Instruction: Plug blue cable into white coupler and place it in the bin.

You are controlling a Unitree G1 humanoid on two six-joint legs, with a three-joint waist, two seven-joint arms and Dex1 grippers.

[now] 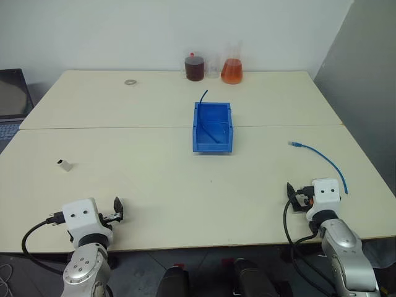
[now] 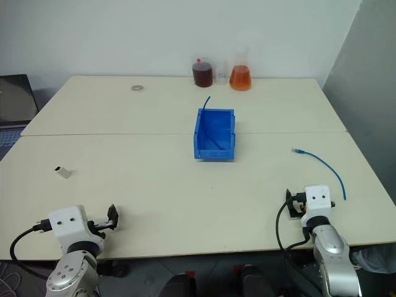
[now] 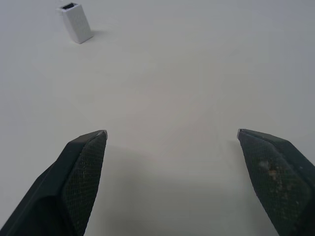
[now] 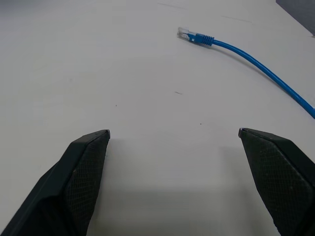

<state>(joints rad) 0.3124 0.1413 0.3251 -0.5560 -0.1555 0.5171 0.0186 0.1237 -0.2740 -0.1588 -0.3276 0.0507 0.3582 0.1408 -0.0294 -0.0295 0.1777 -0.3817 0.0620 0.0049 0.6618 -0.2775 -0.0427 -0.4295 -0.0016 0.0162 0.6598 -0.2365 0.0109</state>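
With the blue cable lying free and its clear plug [image 1: 292,143] facing the middle, my right gripper should carry on toward the cable [image 1: 325,157] behind the plug and close there.
The blue cable [image 1: 324,159] lies curved on the table's right side, its clear plug [image 4: 186,33] pointing toward the middle. My right gripper [image 4: 173,132] is open just short of it, near the front edge, touching nothing. The white coupler [image 1: 64,164] rests on the left side, its dark socket face [image 3: 69,6] showing in the left wrist view. My left gripper [image 3: 172,133] is open and empty, a little nearer than the coupler and to its right. The blue bin [image 1: 213,148] stands mid-table, between the two arms and farther away.
A short dark cable [image 1: 203,96] sticks out of the bin's far corner. At the table's back edge stand a jar of dark liquid [image 1: 194,67], a flask of orange liquid [image 1: 232,71] and a small ring [image 1: 130,81]. A laptop [image 1: 12,99] sits off the table's left.
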